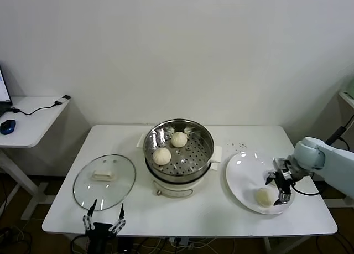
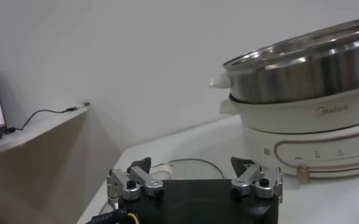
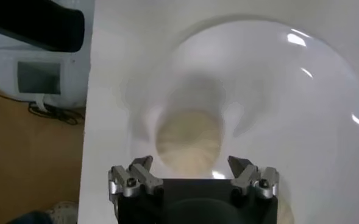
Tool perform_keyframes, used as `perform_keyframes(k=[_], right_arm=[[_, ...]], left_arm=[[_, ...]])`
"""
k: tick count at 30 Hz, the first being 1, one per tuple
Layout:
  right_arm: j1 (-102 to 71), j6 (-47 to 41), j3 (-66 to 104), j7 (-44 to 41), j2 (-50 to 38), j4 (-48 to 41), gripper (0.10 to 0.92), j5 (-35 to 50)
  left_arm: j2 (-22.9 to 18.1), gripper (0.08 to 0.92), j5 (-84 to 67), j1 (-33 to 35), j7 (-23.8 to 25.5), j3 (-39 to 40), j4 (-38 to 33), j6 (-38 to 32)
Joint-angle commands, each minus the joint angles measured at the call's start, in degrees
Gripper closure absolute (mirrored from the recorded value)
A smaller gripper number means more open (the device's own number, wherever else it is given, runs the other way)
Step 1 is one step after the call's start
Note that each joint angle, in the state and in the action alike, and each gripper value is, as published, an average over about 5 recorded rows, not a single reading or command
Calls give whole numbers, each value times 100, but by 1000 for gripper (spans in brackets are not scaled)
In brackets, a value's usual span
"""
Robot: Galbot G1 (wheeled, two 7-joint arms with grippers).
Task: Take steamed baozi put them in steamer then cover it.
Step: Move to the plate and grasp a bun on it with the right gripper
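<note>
I should expect another hidden baozi on the plate when I lift this one, because a pale curved edge [image 3: 285, 212] shows from under my right gripper.
The steamer [image 1: 178, 149] stands mid-table on its white cooker base [image 2: 313, 122] and holds two baozi [image 1: 178, 139] [image 1: 162, 156]. Two more baozi [image 1: 265, 196] lie on the white plate [image 1: 243, 176] at the right. My right gripper [image 1: 276, 188] hangs open just above and beside one of them. In the right wrist view that baozi [image 3: 189, 141] sits ahead of the spread fingers, untouched. The cover [image 1: 104, 181], a glass lid with a white handle, lies flat at the table's left. My left gripper [image 1: 103, 218] waits open at the front edge, just short of the lid [image 2: 191, 167].
A side desk [image 1: 33, 113] with a blue mouse [image 1: 7, 127] and a cable stands to the left of the table. The plate lies close to the table's front right edge; floor and a white device [image 3: 33, 73] show beyond that edge.
</note>
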Motion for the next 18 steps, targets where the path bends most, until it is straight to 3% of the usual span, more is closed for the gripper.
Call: perform_keyframes(k=[1,10,18], right_arm=[[-315,8,184,10,320,-217,203,-137],[-264,30,159,-88,423,-299,209,-54],[-38,94,42,-191,406,-317,304,-19]], left_arm=[[-3,177,7,1,-2,-11,24,-7],[-4,177,8,-25,-4,-19,64,-6],[-2,177,9,-28,-4,-18,65,-5]])
